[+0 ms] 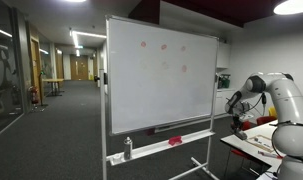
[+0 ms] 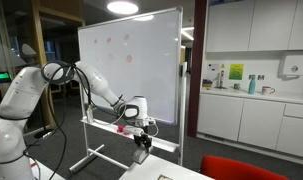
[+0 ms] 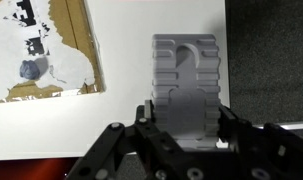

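Observation:
I should keep lowering the grey block [image 3: 186, 85] with my gripper, as it hangs over clear white table top [image 3: 129, 75] and is clear of the brown card, until the block rests there, and then let go.
In the wrist view my gripper [image 3: 187, 114] is shut on a grey ridged block [image 3: 187, 70] that looks like a whiteboard eraser. One finger [image 3: 148, 108] presses each long side. The block hangs over a white table top [image 3: 121, 120], close to its dark right edge. In both exterior views the arm reaches out over the table and down toward its top. The gripper [image 1: 238, 130] [image 2: 141, 141] sits low beside the board's lower corner and apart from its face. The board carries a few faint red marks.
A brown card with torn white paper [image 3: 41, 50] lies on the table to the left. The board's tray holds a red eraser [image 1: 175, 141] and a small bottle [image 1: 128, 148]. A counter with cabinets [image 2: 251, 95] stands behind, and a red chair [image 2: 241, 170] is in front.

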You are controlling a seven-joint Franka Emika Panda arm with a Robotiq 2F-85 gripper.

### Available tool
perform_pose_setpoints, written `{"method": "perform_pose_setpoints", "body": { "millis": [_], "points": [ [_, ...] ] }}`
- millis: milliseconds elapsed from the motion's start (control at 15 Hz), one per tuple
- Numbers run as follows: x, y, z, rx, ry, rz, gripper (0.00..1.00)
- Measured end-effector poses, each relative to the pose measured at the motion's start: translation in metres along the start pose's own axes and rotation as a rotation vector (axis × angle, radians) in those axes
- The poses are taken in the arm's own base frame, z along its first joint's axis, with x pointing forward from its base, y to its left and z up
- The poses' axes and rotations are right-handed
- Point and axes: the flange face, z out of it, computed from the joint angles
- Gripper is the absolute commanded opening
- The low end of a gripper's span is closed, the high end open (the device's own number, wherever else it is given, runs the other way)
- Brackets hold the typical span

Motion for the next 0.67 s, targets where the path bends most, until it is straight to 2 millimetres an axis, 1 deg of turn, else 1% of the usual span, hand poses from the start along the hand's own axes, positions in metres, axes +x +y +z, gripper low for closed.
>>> {"method": "perform_pose_setpoints", "body": {
  "millis": [333,667],
  "points": [
    [0.016,-0.006,0.030,-0.033,-0.035,-0.025,0.35],
    [0.022,-0.014,0.054,-0.046,-0.068,-0.036,0.35]
  ]
}}
